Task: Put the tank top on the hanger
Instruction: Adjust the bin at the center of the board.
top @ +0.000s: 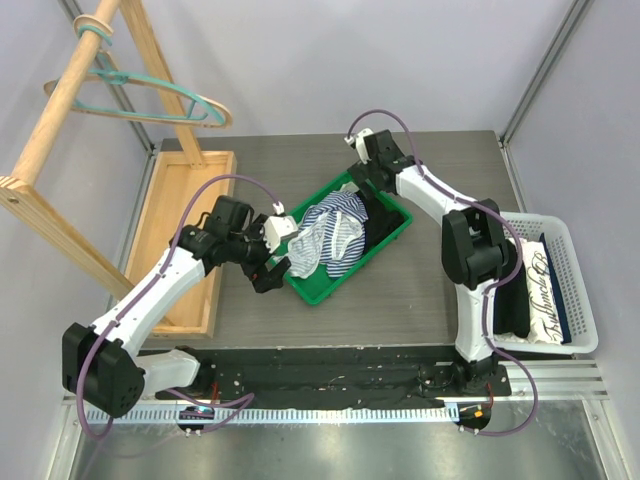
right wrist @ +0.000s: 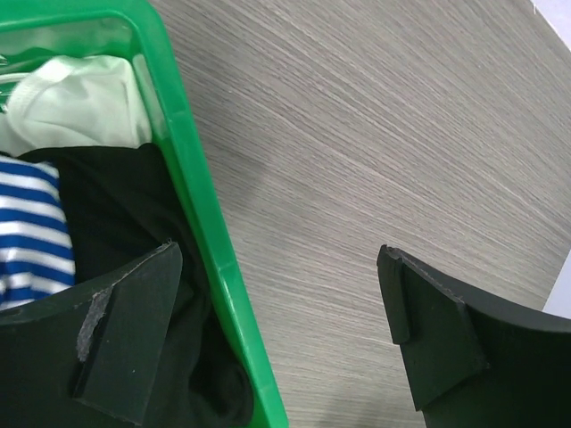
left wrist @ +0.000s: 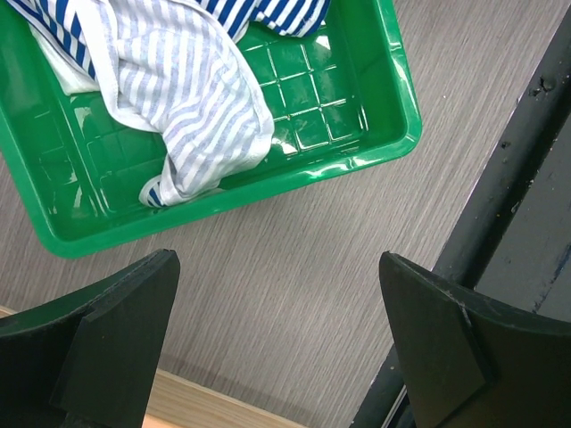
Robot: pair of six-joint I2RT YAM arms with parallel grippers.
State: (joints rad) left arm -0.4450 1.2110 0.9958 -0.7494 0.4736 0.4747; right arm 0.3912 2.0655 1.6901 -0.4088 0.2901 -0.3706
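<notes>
My right gripper should slide the green bin by its rim to the table's far corner beyond the white basket, because the bin takes up the middle of the table.
The striped tank top lies crumpled in a green bin mid-table, beside a black garment. The teal hanger hangs on the wooden rack at the far left. My left gripper is open and empty over the table at the bin's near-left corner; its view shows the tank top in the bin ahead of the gripper. My right gripper is open and empty, straddling the bin's far rim, one finger over the black garment.
A wooden rack with a tan hanger stands far left, and a shallow wooden tray lies below it. A white basket with folded clothes sits at the right edge. A white cloth also lies in the bin.
</notes>
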